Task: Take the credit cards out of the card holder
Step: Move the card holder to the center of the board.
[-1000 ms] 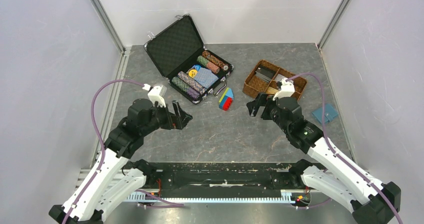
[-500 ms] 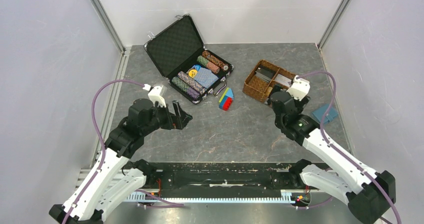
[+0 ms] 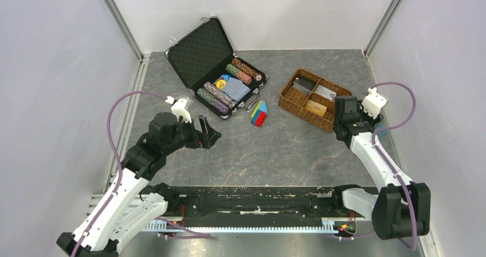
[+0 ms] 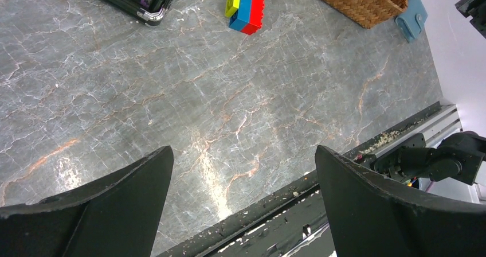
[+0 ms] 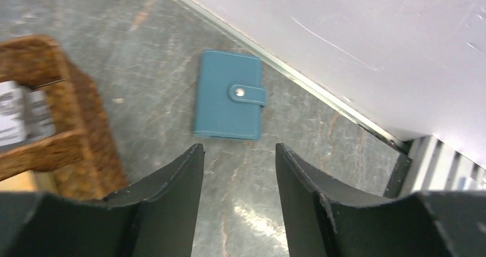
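Note:
The card holder is lying by the wall, far from my left gripper, so next my right gripper opens wider, takes the card holder by its edges and carries it to the middle of the table.
The card holder is a flat blue wallet with its snap flap shut. It lies on the grey table by the right wall. In the left wrist view the card holder shows past the tray's corner; the right arm hides it from above. No credit cards are in view. My right gripper hovers just short of the holder, its jaws partly apart with only table between them. From above, the right gripper sits right of the tray. My left gripper is wide open and empty over bare table, at the left.
A brown wicker tray left of the right arm holds an orange-yellow flat piece and greyish pieces. An open black chip case stands at the back. A coloured brick stack lies mid-table. The right wall is close behind the holder.
My right arm has swung right, from in front of the tray to the space by the right wall, and its jaws have narrowed. The left arm has not moved.

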Controlling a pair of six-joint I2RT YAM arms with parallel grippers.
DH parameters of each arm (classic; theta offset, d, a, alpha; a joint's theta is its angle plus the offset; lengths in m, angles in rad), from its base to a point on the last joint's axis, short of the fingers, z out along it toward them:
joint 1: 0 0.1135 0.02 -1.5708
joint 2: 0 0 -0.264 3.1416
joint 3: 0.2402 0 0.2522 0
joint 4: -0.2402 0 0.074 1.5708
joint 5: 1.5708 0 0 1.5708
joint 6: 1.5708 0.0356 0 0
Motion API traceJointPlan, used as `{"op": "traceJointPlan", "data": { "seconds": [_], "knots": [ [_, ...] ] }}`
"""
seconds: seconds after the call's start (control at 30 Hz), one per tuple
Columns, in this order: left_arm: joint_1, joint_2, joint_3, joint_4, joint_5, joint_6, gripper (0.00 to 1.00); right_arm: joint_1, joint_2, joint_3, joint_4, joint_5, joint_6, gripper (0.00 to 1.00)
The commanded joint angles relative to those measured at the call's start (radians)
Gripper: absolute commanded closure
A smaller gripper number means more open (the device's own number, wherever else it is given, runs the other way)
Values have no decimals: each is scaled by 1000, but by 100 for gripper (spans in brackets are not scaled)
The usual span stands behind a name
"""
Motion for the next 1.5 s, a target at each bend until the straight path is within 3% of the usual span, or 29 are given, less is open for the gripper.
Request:
{"op": "traceJointPlan", "data": {
  "seconds": [0.0, 0.13, 0.43, 0.7, 1.07, 1.23, 1.47],
  "knots": [
    [4, 6, 0, 25, 14, 2, 0, -92, 63, -33, 69, 26, -54, 48],
    [5, 15, 1, 26, 17, 1, 0, -192, 123, -74, 196, -100, -179, 42],
    [5, 19, 1, 31, 23, -1, 0, -329, 264, -84, 302, -290, -211, 40],
    [5, 15, 1, 31, 22, -2, 0, -395, 325, -26, 325, -367, -219, 47],
    [5, 19, 1, 31, 32, 1, 0, -416, 423, 143, 298, -411, -220, 35],
    [5, 13, 1, 31, 30, 1, 0, -442, 479, 183, 274, -444, -199, 16],
    [5, 18, 2, 31, 32, 1, 0, -475, 524, 191, 249, -471, -164, 2]
  ]
}}
